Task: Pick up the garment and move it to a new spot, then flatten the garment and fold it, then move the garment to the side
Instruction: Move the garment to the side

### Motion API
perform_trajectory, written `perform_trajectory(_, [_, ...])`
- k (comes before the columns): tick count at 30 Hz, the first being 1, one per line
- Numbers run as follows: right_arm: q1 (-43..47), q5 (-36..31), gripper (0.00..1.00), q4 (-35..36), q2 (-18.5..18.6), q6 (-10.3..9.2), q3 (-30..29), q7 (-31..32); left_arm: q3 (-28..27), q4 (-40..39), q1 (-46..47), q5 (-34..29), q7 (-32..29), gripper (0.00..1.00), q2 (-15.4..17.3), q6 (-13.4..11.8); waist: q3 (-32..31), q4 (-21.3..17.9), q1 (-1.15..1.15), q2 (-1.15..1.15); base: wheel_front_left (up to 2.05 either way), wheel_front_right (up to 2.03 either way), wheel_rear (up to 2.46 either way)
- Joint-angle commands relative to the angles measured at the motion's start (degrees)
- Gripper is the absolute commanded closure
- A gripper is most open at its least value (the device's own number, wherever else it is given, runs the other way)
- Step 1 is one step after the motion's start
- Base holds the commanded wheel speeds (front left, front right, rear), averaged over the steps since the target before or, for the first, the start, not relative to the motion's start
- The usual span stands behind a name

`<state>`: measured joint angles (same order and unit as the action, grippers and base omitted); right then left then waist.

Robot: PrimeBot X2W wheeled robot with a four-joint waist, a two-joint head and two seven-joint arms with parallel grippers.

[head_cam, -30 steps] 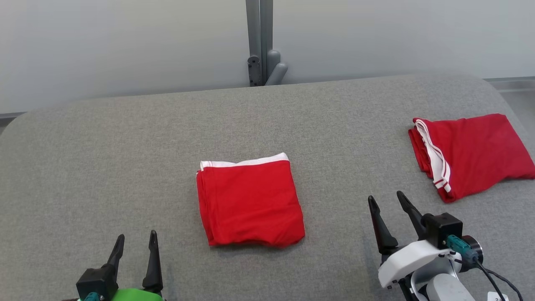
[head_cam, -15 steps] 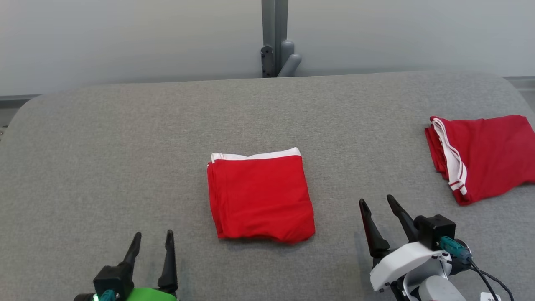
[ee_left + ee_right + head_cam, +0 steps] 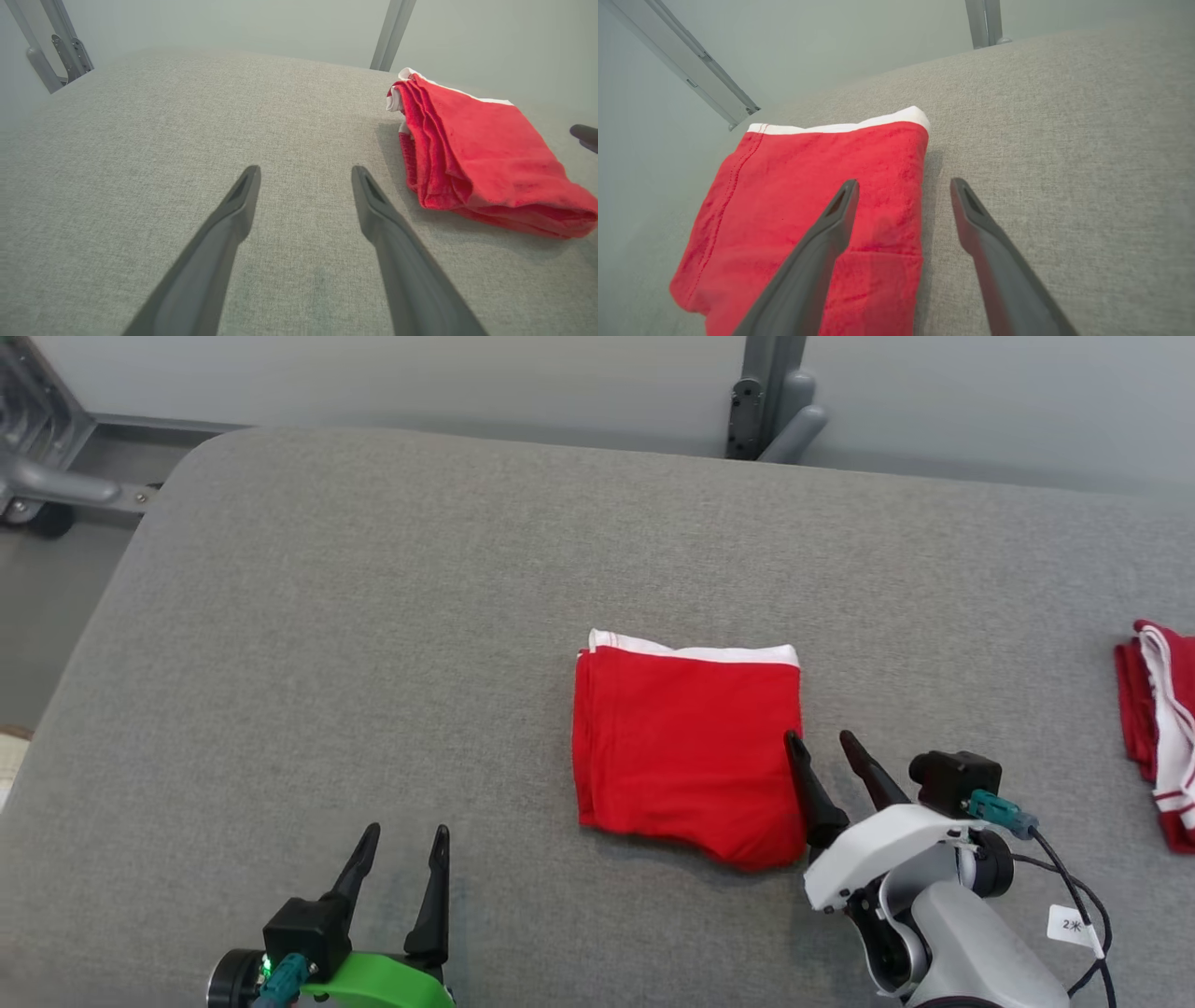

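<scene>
My right gripper will carry the red garment across, and the garment will stay folded because its edge by that gripper is a smooth closed fold.
A red garment with a white band along its far edge lies folded into a neat rectangle in the middle of the grey padded table. My right gripper is open at the garment's right edge, its left finger over the cloth, nothing held; in the right wrist view the garment lies under that finger and the gripper straddles its edge. My left gripper is open over bare table, well to the garment's lower left. The left wrist view has the gripper open and the garment off to the right.
A second folded red garment with white striped trim lies at the table's right edge. A grey post and bracket stand behind the table. At the far left a metal frame with a wheel stands on the floor beyond the table's rounded corner.
The head camera has swung left and tilted down, shifting the whole scene right. My right gripper has come in to the folded garment's right edge. Both grippers stay open.
</scene>
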<state>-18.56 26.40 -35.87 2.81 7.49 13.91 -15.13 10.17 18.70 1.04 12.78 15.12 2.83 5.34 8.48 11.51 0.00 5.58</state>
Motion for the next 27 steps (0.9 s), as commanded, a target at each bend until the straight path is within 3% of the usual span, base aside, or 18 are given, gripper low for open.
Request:
perform_trajectory(1, [-0.8, 1.3, 0.0, -0.9, 0.2, -0.03, -0.1, 0.0, 0.1, 0.0, 1.1, 0.0, 0.0, 0.0, 0.2, 0.1, 3.2, 4.5, 0.0, 0.0, 0.0, 0.0, 0.0])
perform_trajectory(11, [-6.4, 5.2, 0.0, -12.1, 0.2, -0.03, 1.6, 0.0, 0.0, 0.0, 2.1, -0.1, 0.0, 0.0, 0.2, 0.4, 4.6, 7.1, 0.0, 0.0, 0.0, 0.0, 0.0])
perform_trajectory(12, [-6.9, 6.3, 0.36, -12.9, 0.2, -0.02, 2.7, 0.1, 0.1, -0.1, 2.2, 0.1, 0.0, 0.0, 0.2, 0.3, 4.7, 6.9, 0.0, 0.0, 0.0, 0.0, 0.0])
perform_trajectory(13, [-7.0, 6.6, 0.83, -13.0, 0.2, -0.02, 3.2, 0.1, 0.1, -0.2, 2.2, 0.1, 0.0, 0.0, 0.2, 0.3, 4.6, 6.7, 0.0, 0.0, 0.0, 0.0, 0.0])
perform_trajectory(14, [-7.0, 6.7, 1.0, -12.9, 0.2, -0.02, 3.5, 0.1, 0.2, -0.2, 2.2, 0.1, 0.0, 0.0, 0.2, 0.2, 4.5, 6.4, 0.0, 0.0, 0.0, 0.0, 0.0])
perform_trajectory(20, [-6.3, 5.7, 1.0, -11.9, 0.5, -0.03, 2.0, 0.1, 0.2, -0.2, 2.3, 0.1, 0.0, 0.0, 0.2, 0.3, 3.1, 3.8, 0.0, 0.0, 0.0, 0.0, 0.0])
perform_trajectory(27, [-4.2, 4.7, 1.0, -9.7, 0.4, -0.03, 0.9, 0.0, -0.6, -0.5, 0.8, -0.9, 0.0, 0.0, 0.2, 0.7, 0.4, -5.4, 0.0, 0.0, 0.0, 0.0, 0.0])
